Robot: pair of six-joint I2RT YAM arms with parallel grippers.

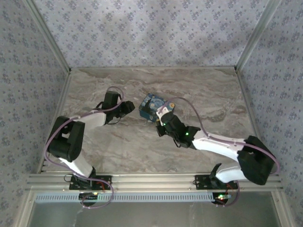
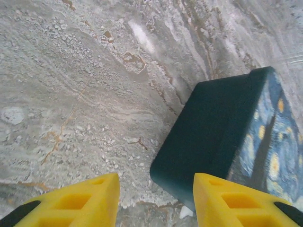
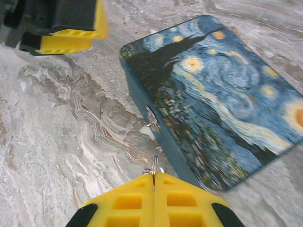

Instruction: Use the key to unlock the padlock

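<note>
The box's metal loop is empty, so my right gripper should keep moving the key away from the box and let go of it on the open marble.
The box is a flat dark-teal block with a starry-night picture on its face, lying on the marble table at centre. In the right wrist view the box has a metal clasp on its near side wall. My right gripper is shut on the key; a thin metal edge pokes out between the yellow fingertips, just short of that side wall. My left gripper is open, and the box's dark corner reaches in beside its right finger.
The marble table is walled by patterned panels on three sides. The left gripper sits close to the box's far corner in the right wrist view. Both arms meet at the table's middle, with the right gripper at the box's near edge.
</note>
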